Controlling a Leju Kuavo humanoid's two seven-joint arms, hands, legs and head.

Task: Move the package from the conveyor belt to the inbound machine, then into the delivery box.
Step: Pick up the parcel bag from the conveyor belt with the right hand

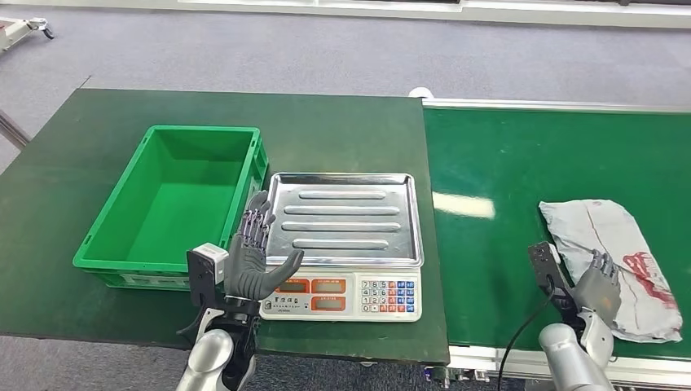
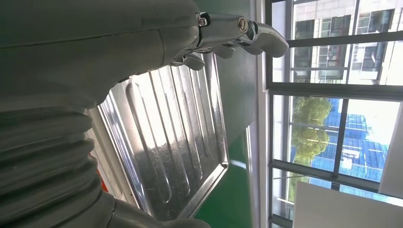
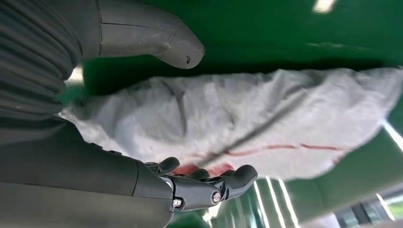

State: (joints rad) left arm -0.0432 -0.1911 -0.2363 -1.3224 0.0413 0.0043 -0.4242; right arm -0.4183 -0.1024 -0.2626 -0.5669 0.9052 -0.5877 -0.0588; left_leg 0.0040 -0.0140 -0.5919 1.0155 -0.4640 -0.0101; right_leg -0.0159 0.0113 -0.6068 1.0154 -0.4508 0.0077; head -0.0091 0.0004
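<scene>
My gripper is about to lift the grey plastic package [image 1: 607, 248], and loose wrinkles cover its puffed side [image 3: 223, 109]. The package will crease where I grip it, but its far end will stay stretched out when I lift.
The grey plastic package [image 1: 607, 244] with red print lies flat on the green conveyor belt [image 1: 521, 163] at the right. My right hand [image 1: 599, 281] hovers over its near left part, fingers spread and holding nothing. In the right wrist view the package [image 3: 266, 118] lies between the thumb [image 3: 157, 40] and the darker fingers [image 3: 214, 183], which are apart from each other. The inbound machine is a scale with a bare steel tray [image 1: 346, 216] at the middle. My left hand [image 1: 253, 261] is raised at the tray's near left corner, open and empty, with the tray [image 2: 166, 142] just beyond it.
A green delivery box [image 1: 204, 130] stands left of the scale on the dark green table [image 1: 342, 122]. The scale's keypad and displays [image 1: 342, 295] face the near edge. Grey floor lies beyond the table and belt.
</scene>
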